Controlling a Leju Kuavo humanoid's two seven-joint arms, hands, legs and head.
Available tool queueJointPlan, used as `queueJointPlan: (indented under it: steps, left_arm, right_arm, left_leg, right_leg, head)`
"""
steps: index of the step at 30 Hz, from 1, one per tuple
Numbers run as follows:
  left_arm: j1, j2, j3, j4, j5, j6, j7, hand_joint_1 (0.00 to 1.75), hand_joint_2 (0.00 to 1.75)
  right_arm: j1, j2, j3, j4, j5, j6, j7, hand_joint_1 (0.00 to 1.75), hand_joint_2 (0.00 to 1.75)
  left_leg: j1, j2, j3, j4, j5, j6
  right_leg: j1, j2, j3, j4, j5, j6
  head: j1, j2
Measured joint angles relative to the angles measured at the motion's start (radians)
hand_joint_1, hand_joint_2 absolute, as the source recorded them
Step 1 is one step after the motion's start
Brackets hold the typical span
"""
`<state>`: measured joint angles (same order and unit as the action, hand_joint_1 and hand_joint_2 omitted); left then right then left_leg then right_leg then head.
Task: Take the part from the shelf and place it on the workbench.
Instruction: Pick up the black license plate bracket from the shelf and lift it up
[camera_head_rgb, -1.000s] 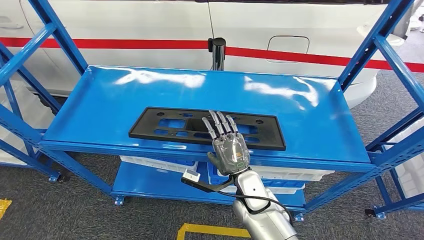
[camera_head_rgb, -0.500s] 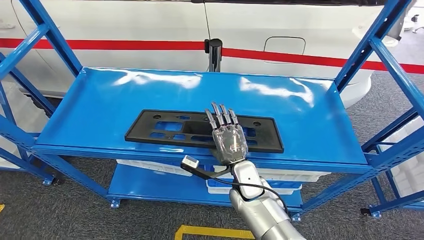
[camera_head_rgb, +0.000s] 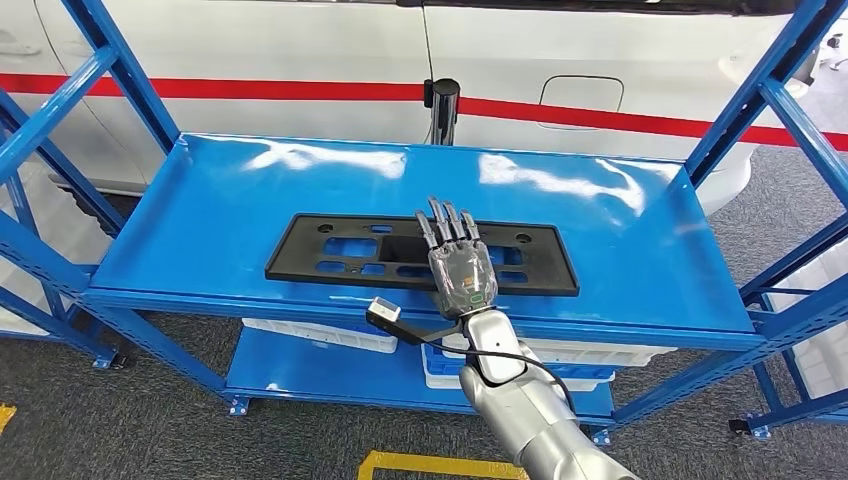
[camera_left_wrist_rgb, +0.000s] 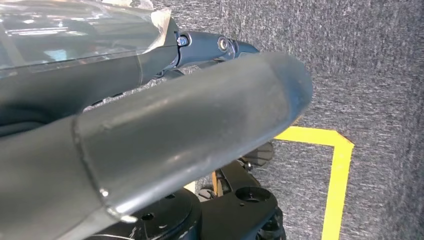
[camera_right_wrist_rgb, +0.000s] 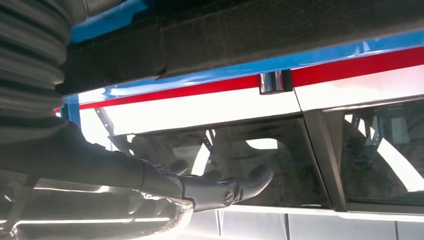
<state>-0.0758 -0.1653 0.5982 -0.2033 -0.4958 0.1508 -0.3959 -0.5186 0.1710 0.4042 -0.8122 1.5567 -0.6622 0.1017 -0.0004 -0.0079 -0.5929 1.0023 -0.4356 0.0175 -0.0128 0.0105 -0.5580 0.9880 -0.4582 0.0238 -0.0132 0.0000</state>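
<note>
A thick, straight rim (camera_head_rgb: 340, 281) runs around the long black part (camera_head_rgb: 298, 250). The part will tip up steeply in one piece when I lift it by one edge.
A long flat black part (camera_head_rgb: 340, 250) with several cut-outs lies on the top level of the blue shelf (camera_head_rgb: 220, 200). My right hand (camera_head_rgb: 460, 270) hovers palm-down over the part's right half, fingers straight and spread, fingertips at its far edge. It holds nothing. The right wrist view shows a gap between the fingers (camera_right_wrist_rgb: 220, 190) and the part (camera_right_wrist_rgb: 250, 30). My left hand (camera_left_wrist_rgb: 175, 135) hangs over the grey floor with its thumb and a finger stretched out, holding nothing.
A white car (camera_head_rgb: 300, 60) with a red belt in front of it stands right behind the shelf, with a black post (camera_head_rgb: 443, 105) at the shelf's back edge. Blue uprights (camera_head_rgb: 760, 90) frame both sides. White bins (camera_head_rgb: 310, 335) sit on the lower level. Yellow tape (camera_head_rgb: 430, 465) marks the floor.
My right hand has reached farther forward over the part, its fingertips still at the far edge. The view shifted slightly. The part's right end has moved slightly toward the shelf's back.
</note>
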Motion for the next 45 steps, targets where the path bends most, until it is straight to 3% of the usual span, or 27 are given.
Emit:
queueJointPlan:
  steps: [1, 2, 5, 6, 7, 30, 34, 45]
  left_arm:
    - [0.000, 0.000, 0.000, 0.000, 0.000, -0.003, -0.003, 0.00, 0.00]
    - [0.001, 0.001, 0.000, 0.000, 0.000, -0.005, -0.006, 0.00, 0.00]
    - [0.002, 0.002, 0.000, 0.000, -0.006, -0.008, -0.009, 0.00, 0.00]
    - [0.003, 0.002, 0.000, 0.000, -0.009, -0.009, -0.009, 0.00, 0.00]
    - [0.003, 0.002, 0.000, 0.000, -0.012, -0.009, -0.009, 0.00, 0.00]
    - [0.003, 0.003, 0.000, 0.000, -0.019, -0.002, -0.005, 0.00, 0.00]
    - [0.003, 0.003, 0.000, 0.000, -0.022, 0.000, -0.005, 0.00, 0.00]
    - [0.005, 0.001, 0.002, 0.000, -0.028, 0.029, 0.002, 0.00, 0.00]
  right_arm:
    - [-0.008, 0.003, 0.000, 0.014, 0.004, -0.003, 0.009, 0.00, 1.75]
    - [-0.016, 0.005, 0.000, 0.029, 0.007, -0.008, 0.019, 0.16, 1.75]
    - [-0.037, 0.009, 0.000, 0.071, 0.012, -0.022, 0.054, 1.34, 1.75]
    - [-0.043, 0.009, 0.000, 0.083, 0.012, -0.024, 0.066, 1.60, 1.75]
    - [-0.047, 0.007, 0.000, 0.094, 0.012, -0.024, 0.077, 1.65, 1.75]
    - [-0.052, -0.010, -0.008, 0.146, 0.012, -0.025, 0.113, 1.68, 1.75]
    - [-0.051, -0.013, -0.008, 0.145, 0.012, -0.026, 0.115, 1.74, 1.75]
    - [-0.031, -0.016, -0.039, 0.062, 0.012, -0.026, 0.063, 1.75, 1.75]
  left_leg:
    - [0.000, 0.000, 0.000, 0.000, 0.000, 0.000]
    - [0.000, 0.000, 0.001, 0.000, 0.000, 0.000]
    - [0.001, 0.000, 0.002, 0.000, 0.000, 0.000]
    - [0.002, 0.000, 0.002, 0.000, 0.000, 0.000]
    - [0.002, 0.000, 0.002, 0.000, 0.000, 0.000]
    - [0.004, 0.000, 0.001, 0.000, 0.000, 0.000]
    - [0.004, 0.000, 0.001, 0.000, 0.000, 0.000]
    - [0.004, 0.000, 0.001, 0.000, 0.000, 0.000]
  right_leg:
    - [0.000, 0.000, 0.000, 0.000, 0.000, 0.000]
    - [0.000, 0.000, 0.000, 0.000, 0.000, 0.000]
    - [0.000, 0.000, 0.000, 0.000, 0.000, 0.000]
    - [0.000, 0.000, 0.000, 0.000, 0.000, 0.000]
    - [0.000, 0.000, 0.000, 0.000, 0.000, 0.000]
    - [0.001, 0.000, -0.001, 0.000, 0.000, 0.000]
    - [0.001, 0.000, 0.000, 0.000, 0.000, 0.000]
    - [0.001, 0.000, -0.001, 0.000, 0.000, 0.000]
  head:
    - [0.000, 0.000]
    - [0.000, 0.000]
    - [0.000, 0.000]
    - [0.000, 0.000]
    - [0.000, 0.000]
    - [0.000, 0.000]
    - [0.000, 0.000]
    - [0.000, 0.000]
